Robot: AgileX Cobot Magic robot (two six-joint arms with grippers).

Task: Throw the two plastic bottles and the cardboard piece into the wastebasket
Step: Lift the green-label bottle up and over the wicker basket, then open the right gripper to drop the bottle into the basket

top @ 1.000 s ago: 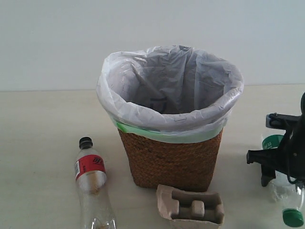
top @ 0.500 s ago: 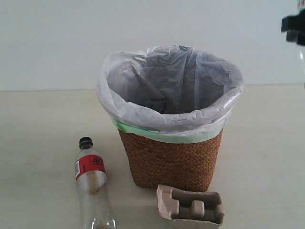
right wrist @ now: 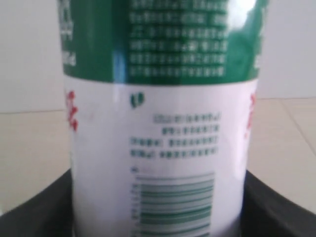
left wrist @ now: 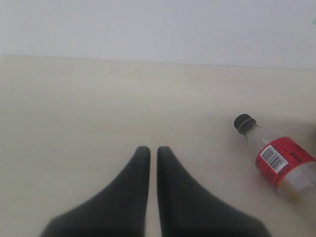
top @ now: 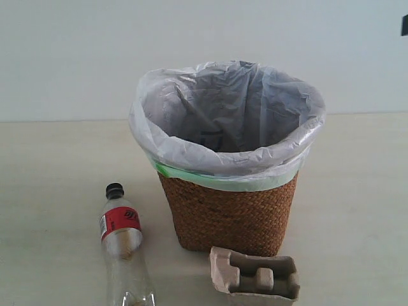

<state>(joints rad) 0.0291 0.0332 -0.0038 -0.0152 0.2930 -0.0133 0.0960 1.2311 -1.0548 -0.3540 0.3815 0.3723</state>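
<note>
The green-white label bottle (right wrist: 163,123) is in my right gripper, far from the wastebasket. I should swing it toward the open bag opening (top: 226,118) and throw it in.
The wastebasket (top: 226,213), brown wicker lined with a white bag, stands mid-table. The red-label bottle (top: 124,245) with a black cap lies to its left, also in the left wrist view (left wrist: 282,164). The cardboard piece (top: 255,275) sits in front of the basket. My left gripper (left wrist: 153,151) is shut with nothing in it, hovering over bare table beside that bottle. My right gripper (right wrist: 158,207) is shut on the green-white label bottle (right wrist: 160,123), whose label fills the right wrist view between black fingers (right wrist: 34,215). In the exterior view only a black sliver of the right arm (top: 404,25) shows at the upper right edge.
The beige table (top: 51,191) runs back to a pale wall (top: 64,51). The basket's bag mouth (top: 226,115) is wide and faces up.
My right gripper has lifted the green-label bottle off the table at the right and risen almost out of the exterior view's top right corner. Nothing else has moved.
</note>
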